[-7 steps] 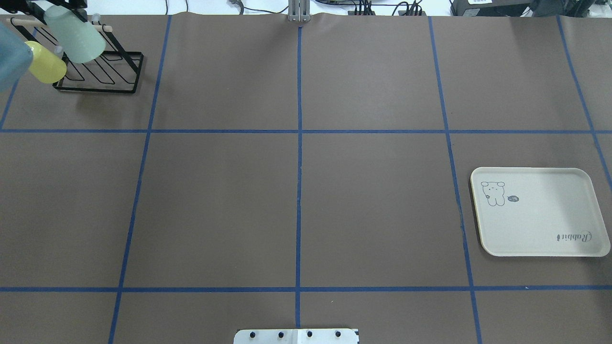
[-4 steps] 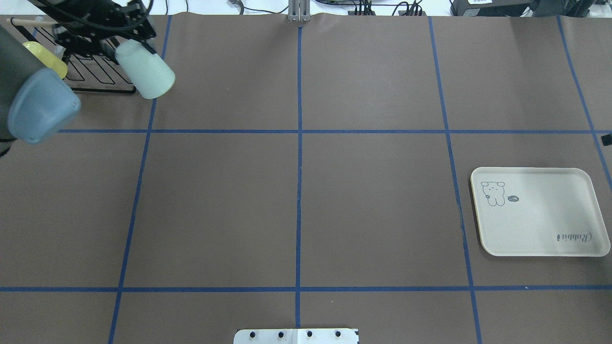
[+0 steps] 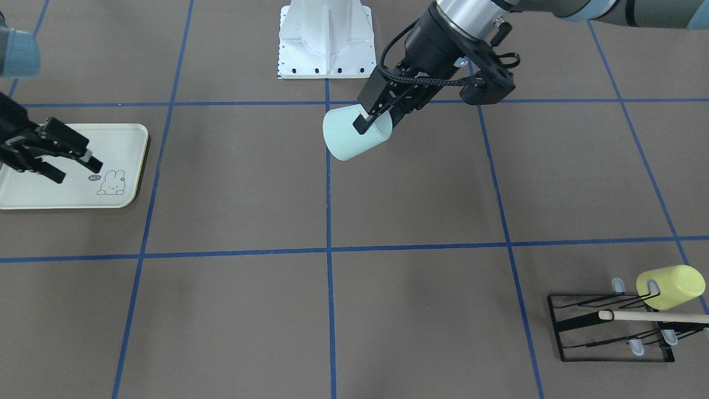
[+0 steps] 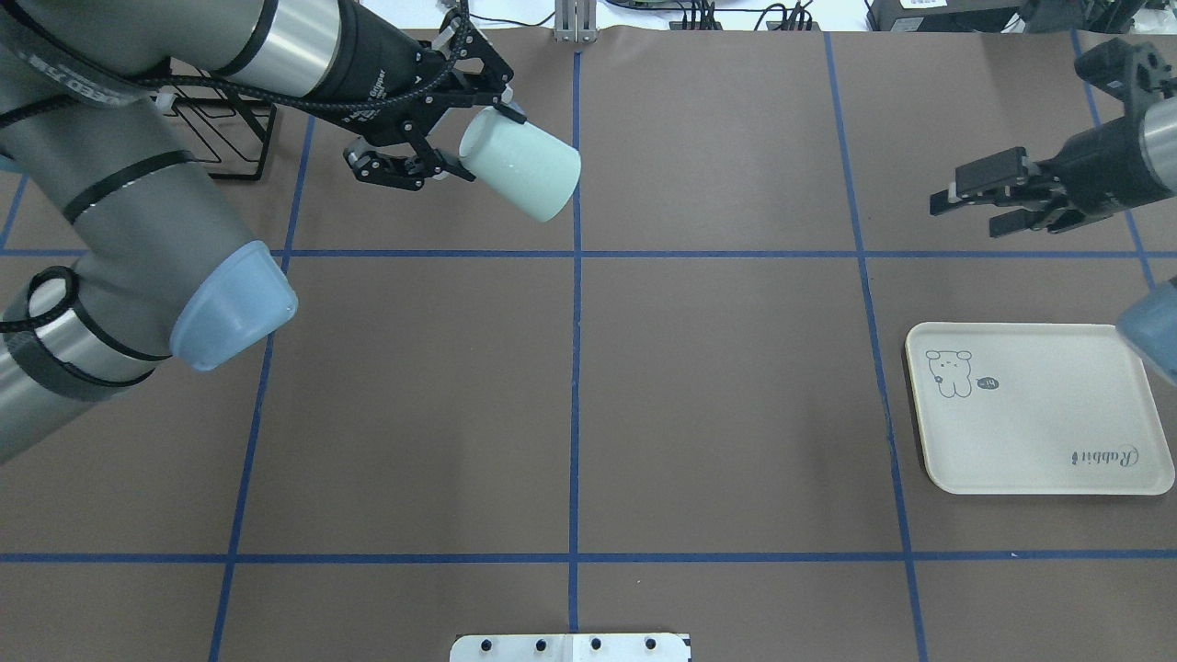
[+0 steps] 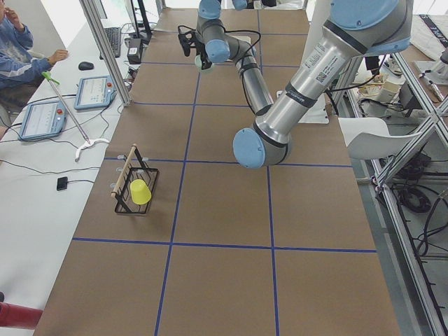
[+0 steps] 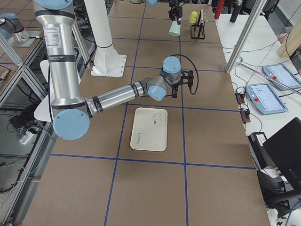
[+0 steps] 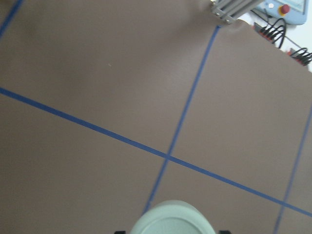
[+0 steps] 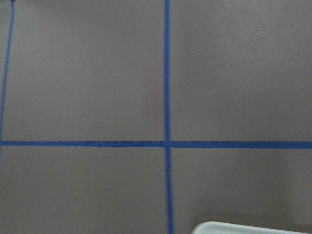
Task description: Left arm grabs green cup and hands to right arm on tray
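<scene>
My left gripper needs to turn the cup level toward my right gripper (image 3: 81,174) to hand it over, because the green cup's loose end (image 3: 338,138) is pointing down at the mat.
My left gripper (image 4: 469,142) is shut on the base end of the pale mint-green cup (image 4: 522,173) and holds it tilted in the air, over the far middle of the table. The cup also shows in the front view (image 3: 350,136), under the left gripper (image 3: 368,119), and at the bottom of the left wrist view (image 7: 170,220). My right gripper (image 4: 967,213) is open and empty, in the air by the tray's far side; in the front view the right gripper (image 3: 75,170) overlaps the tray. The cream tray (image 4: 1039,432) with the bunny drawing lies bare at the right.
A black wire rack (image 3: 609,330) with a wooden rod stands at the far left corner and bears a yellow-green cup (image 3: 670,285). The white robot base (image 3: 327,39) is at the near edge. Blue tape lines cross the brown mat.
My left arm has carried the green cup away from the rack, rightward to the table's midline. My right arm has come into view at the far right, its gripper open.
</scene>
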### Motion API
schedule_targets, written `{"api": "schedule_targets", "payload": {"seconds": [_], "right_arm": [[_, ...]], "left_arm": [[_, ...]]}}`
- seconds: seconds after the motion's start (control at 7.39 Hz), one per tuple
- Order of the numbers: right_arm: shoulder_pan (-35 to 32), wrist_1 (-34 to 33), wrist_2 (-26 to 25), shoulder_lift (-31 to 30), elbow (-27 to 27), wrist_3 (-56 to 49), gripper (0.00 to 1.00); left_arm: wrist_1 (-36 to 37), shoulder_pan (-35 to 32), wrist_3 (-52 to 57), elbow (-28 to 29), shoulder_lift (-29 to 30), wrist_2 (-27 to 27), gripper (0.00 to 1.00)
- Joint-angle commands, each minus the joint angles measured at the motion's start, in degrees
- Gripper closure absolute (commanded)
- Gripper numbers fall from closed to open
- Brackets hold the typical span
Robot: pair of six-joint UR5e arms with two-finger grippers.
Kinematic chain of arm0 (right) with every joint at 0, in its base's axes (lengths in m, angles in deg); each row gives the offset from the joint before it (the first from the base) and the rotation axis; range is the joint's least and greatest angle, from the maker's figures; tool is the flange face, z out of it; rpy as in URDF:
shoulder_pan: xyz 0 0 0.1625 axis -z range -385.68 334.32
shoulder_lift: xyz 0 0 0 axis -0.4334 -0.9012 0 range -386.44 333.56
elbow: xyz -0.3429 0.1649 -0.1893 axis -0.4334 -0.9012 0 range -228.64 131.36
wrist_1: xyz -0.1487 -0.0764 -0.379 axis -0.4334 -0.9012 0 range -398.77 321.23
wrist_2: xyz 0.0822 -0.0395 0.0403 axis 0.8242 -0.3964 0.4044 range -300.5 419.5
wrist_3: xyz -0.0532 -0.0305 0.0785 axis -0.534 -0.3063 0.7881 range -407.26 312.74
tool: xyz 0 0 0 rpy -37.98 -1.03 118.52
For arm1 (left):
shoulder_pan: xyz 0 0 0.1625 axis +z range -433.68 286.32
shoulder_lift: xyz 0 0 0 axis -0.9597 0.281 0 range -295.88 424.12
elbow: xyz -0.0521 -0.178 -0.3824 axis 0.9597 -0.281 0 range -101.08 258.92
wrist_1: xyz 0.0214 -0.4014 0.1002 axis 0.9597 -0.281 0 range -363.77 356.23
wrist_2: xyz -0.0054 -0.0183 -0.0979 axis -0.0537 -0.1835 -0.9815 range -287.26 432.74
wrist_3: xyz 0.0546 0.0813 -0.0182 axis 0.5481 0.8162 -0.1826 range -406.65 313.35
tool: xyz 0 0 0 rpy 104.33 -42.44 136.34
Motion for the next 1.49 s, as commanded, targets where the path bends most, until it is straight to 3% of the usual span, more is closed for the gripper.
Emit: {"api": "schedule_targets", "payload": {"seconds": [0.0, 0.14, 0.27, 0.54, 0.81, 0.95, 1.22, 1.35], "right_arm": [[4.3, 13.7, 0.0, 2.9, 0.8, 19.5, 0.0], [6.4, 20.4, -0.2, 3.6, 0.9, 25.7, 0.0], [7.6, 23.1, -0.5, 6.7, 0.6, 31.2, 0.0], [8.9, 23.2, -0.7, 13.1, 0.2, 33.6, 0.01], [9.4, 23.3, -0.7, 17.0, 0.2, 38.6, 0.02], [10.3, 24.3, -1.4, 17.9, 0.2, 39.0, 0.02], [18.7, 35.0, -14.8, 17.3, 0.0, 48.6, 0.04], [20.4, 35.3, -16.0, 17.7, -0.1, 48.8, 0.05]], "left_arm": [[-24.6, 0.6, -21.4, 7.7, -0.3, 3.0, 1.0], [-33.6, 0.6, -30.4, 10.5, -0.2, 6.4, 1.0], [-42.5, 0.6, -37.2, 13.3, -0.3, 7.1, 1.0], [-51.0, 0.6, -40.8, 15.0, -2.0, 7.0, 1.0], [-65.8, 0.9, -46.2, 16.0, -7.6, 7.1, 1.0], [-66.6, 0.8, -49.1, 15.9, -7.5, 7.2, 1.0], [-70.4, 0.8, -54.8, 15.6, -7.6, 7.3, 1.0], [-70.4, 0.8, -55.4, 15.5, -7.6, 7.3, 1.0]]}}
